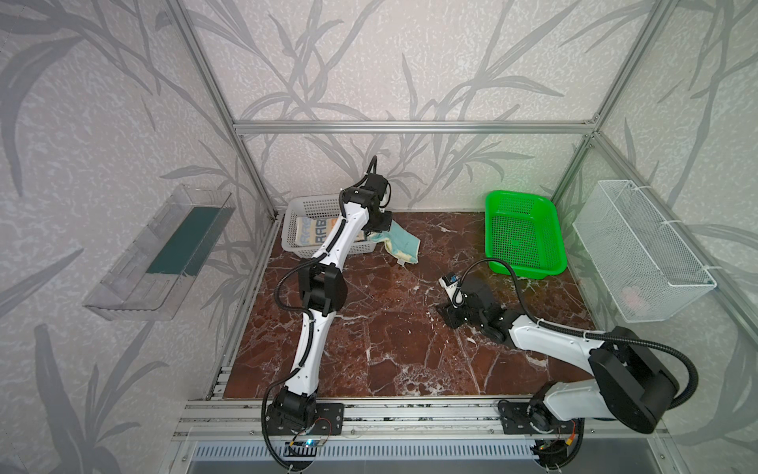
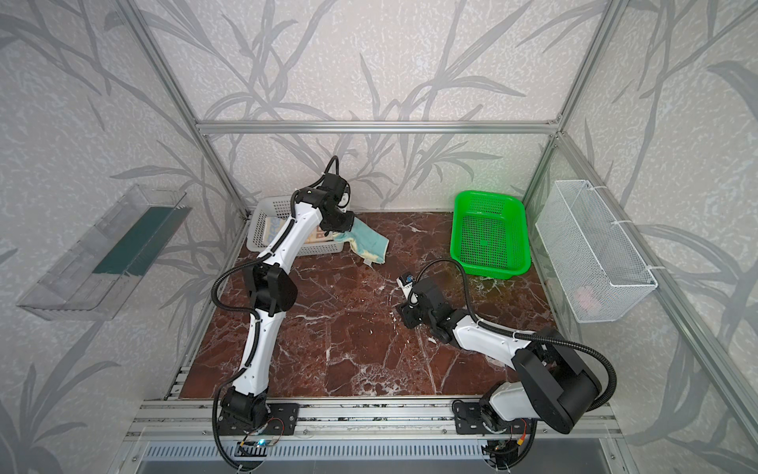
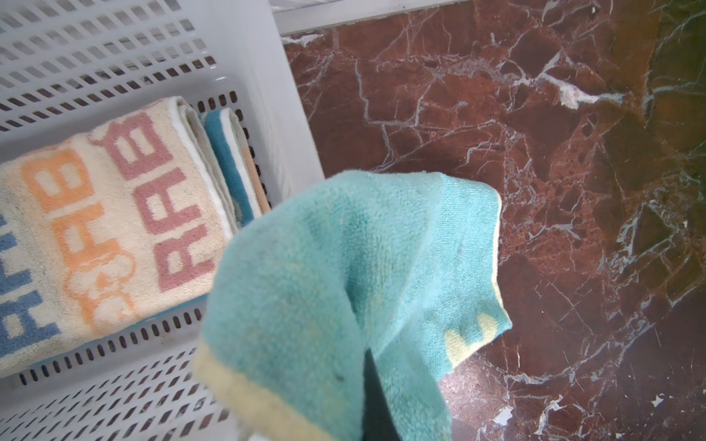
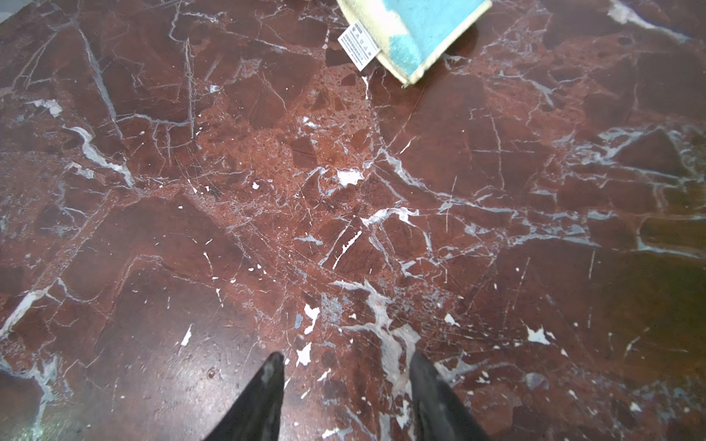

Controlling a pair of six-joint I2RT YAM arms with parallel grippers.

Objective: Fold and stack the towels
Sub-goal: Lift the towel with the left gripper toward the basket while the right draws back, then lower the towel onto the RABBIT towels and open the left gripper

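The teal towel's loose end trails behind my left gripper. I should keep pulling it over the flat RABBIT towel until that end lies on top.
A teal and pale yellow towel hangs crumpled from my left gripper, which is shut on it beside the white basket's right wall; its lower end trails on the marble table. The towel's labelled corner shows in the right wrist view. A folded striped "RABBIT" towel lies in the white basket, with the blue edge of another folded towel beneath it. My right gripper is open and empty, low over bare table at the middle right.
A green basket stands at the back right of the marble table. A white wire basket hangs on the right wall and a clear plastic tray on the left wall.
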